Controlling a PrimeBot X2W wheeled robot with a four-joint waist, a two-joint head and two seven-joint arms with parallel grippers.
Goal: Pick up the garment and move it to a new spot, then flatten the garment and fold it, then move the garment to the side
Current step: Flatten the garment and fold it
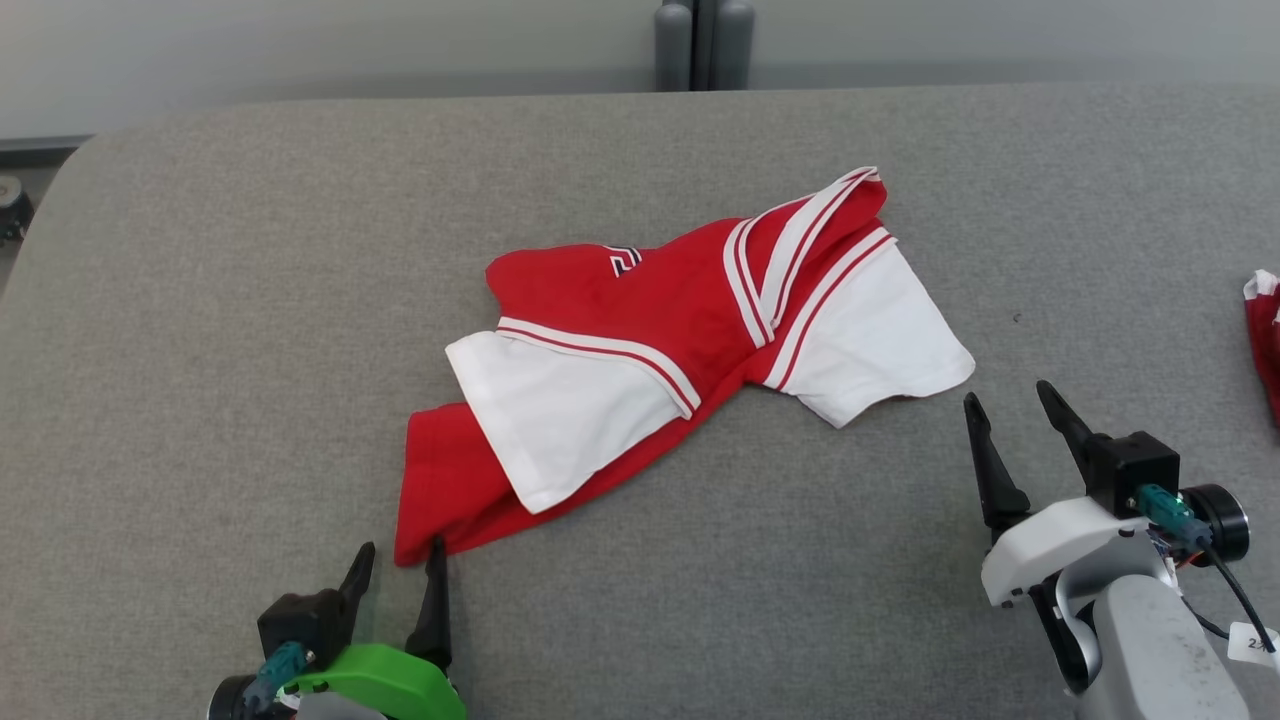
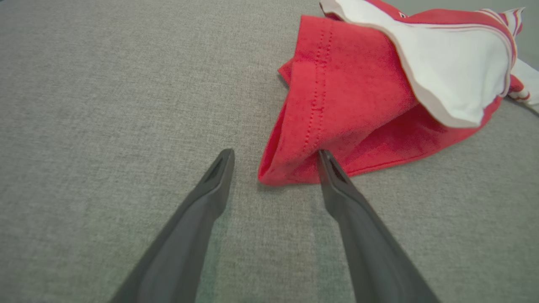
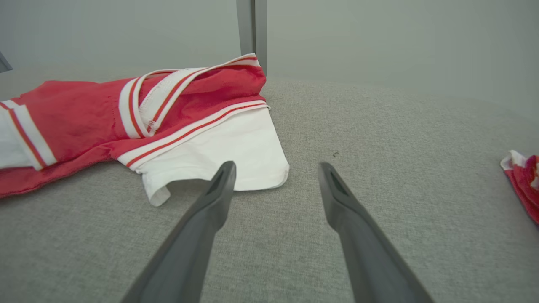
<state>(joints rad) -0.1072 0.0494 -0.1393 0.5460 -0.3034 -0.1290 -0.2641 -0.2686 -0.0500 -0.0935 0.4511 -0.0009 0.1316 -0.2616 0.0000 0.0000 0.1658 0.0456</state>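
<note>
A cut-off bit of black-and-white print (image 1: 623, 259) is in view at the garment's far edge (image 1: 576, 250). I should expect that a row of big letters is hidden beneath it.
A red garment (image 1: 640, 330) with white sleeves and red-and-white striped trim lies crumpled on the grey table (image 1: 200, 300). My left gripper (image 1: 400, 570) stands open at the garment's near red hem corner (image 2: 290, 164), its right fingertip touching the cloth while the corner lies between the two fingers. My right gripper (image 1: 1010, 405) is open just to the right of the white sleeve (image 1: 870, 345), nothing between its fingers. In the right wrist view the white sleeve (image 3: 236, 155) lies by the left fingertip of the right gripper (image 3: 276, 168).
A second red-and-white piece of cloth (image 1: 1265, 335) lies at the table's far right edge, also seen as cloth (image 3: 522, 181) in the right wrist view. A grey post (image 1: 705, 45) stands behind the table. The table's left corner is rounded.
</note>
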